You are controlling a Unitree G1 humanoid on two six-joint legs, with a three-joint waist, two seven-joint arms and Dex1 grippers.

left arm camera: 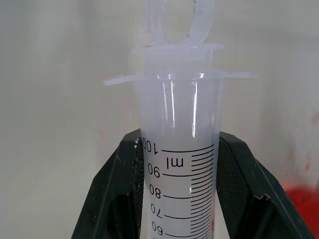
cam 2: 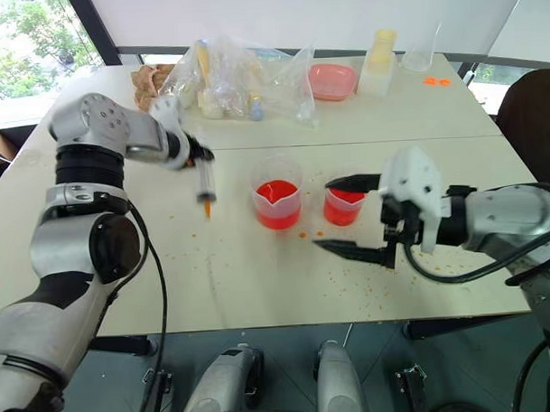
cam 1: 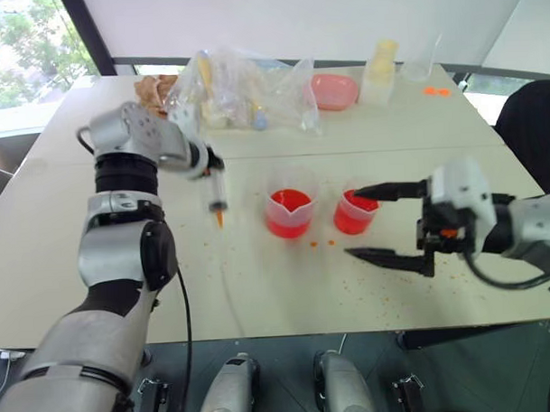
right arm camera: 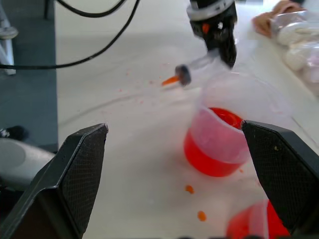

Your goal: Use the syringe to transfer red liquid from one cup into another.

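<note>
My left gripper has the syringe by its body [left arm camera: 180,186], and the plunger is pushed in. Next, my right gripper leaves the smaller cup and pulls the plunger's ring [left arm camera: 202,22].
My left gripper [cam 1: 204,163] is shut on the syringe [cam 1: 216,194], which hangs above the table with its orange tip [cam 1: 219,215] pointing down, left of the cups. In the left wrist view the black fingers [left arm camera: 117,189] clamp the clear marked barrel [left arm camera: 179,164]. The wider spouted cup [cam 1: 289,213] holds red liquid [cam 1: 288,225]. The smaller cup [cam 1: 355,212] to its right also holds red liquid. My right gripper [cam 1: 351,222] stands open beside the smaller cup, one finger above and one below it in the eye views. I cannot tell whether it touches the cup.
Clear plastic bags [cam 1: 239,85] with items lie at the table's back, with a pink dish [cam 1: 332,91], a pale bottle [cam 1: 380,68] and a clear cup [cam 1: 421,61] further right. Orange droplets [cam 1: 321,243] speckle the table near the cups. A black chair [cam 1: 530,129] stands at the right.
</note>
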